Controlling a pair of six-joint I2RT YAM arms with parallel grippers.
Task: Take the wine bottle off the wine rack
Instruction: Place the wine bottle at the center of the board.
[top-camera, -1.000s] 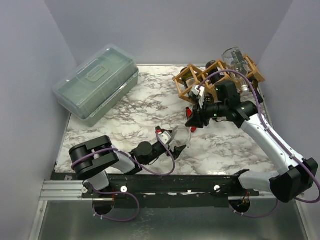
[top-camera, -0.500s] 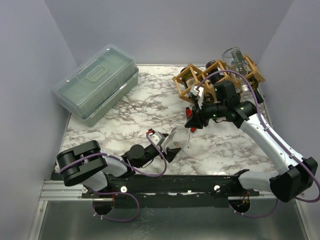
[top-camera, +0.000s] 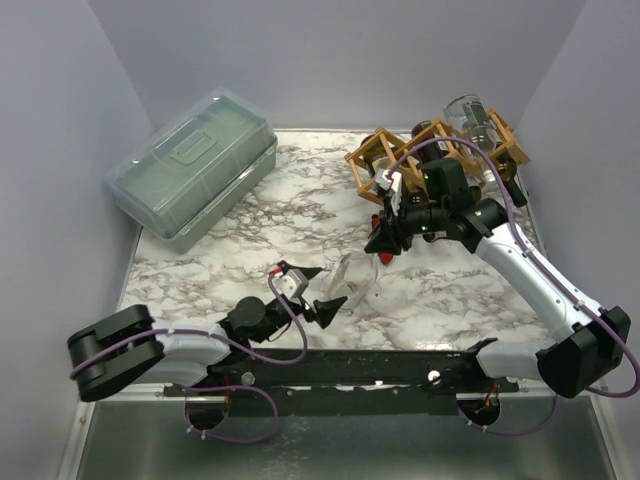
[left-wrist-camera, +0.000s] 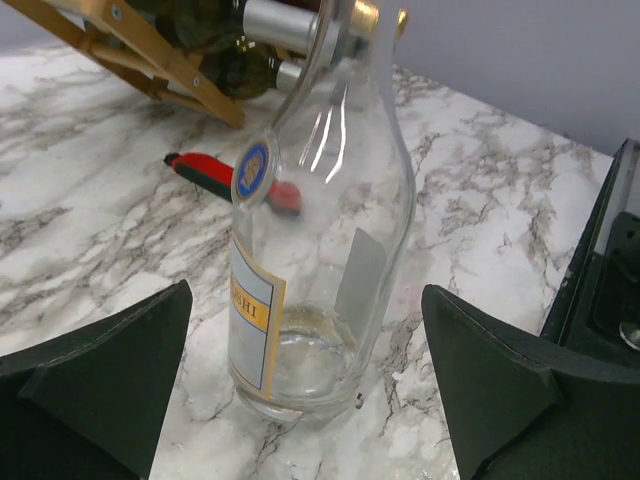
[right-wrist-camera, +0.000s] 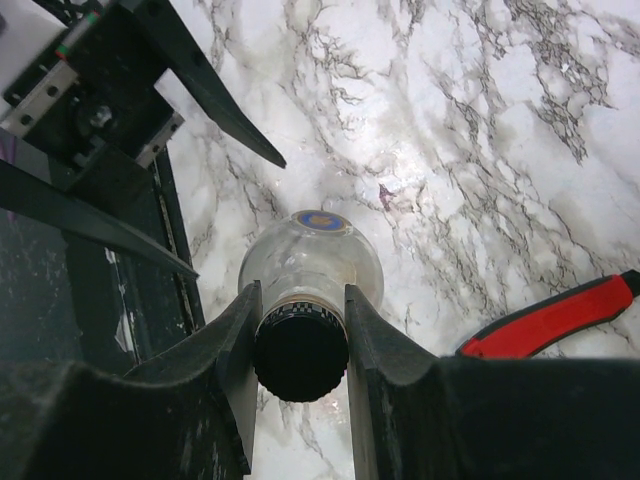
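Note:
The wine bottle's wide body (left-wrist-camera: 312, 300) has my left gripper's fingers low beside it, so my left gripper should move up and grip the neck (left-wrist-camera: 357, 45) before my right gripper opens.
A clear wine bottle (left-wrist-camera: 320, 250) with a yellow and blue label stands upright on the marble table (top-camera: 250, 225). My right gripper (right-wrist-camera: 300, 300) is shut on its black-capped neck from above; in the top view this gripper (top-camera: 384, 240) is in front of the wine rack. My left gripper (left-wrist-camera: 305, 295) is open, with its fingers wide on either side of the bottle's base and not touching it. In the top view the left gripper (top-camera: 325, 300) sits just near-left of the bottle (top-camera: 355, 278). The wooden lattice wine rack (top-camera: 430, 155) at the back right holds other bottles (top-camera: 470, 115).
A translucent green-grey lidded box (top-camera: 195, 170) stands at the back left. A red-handled tool (right-wrist-camera: 550, 320) lies on the marble between the bottle and the rack, and also shows in the left wrist view (left-wrist-camera: 215, 180). The arm bases' black rail (top-camera: 340, 365) runs along the near edge.
My left arm has drawn back toward the near left, and its open gripper has come away from the bottle. The right gripper has stayed shut on the bottle's neck and shifted slightly left.

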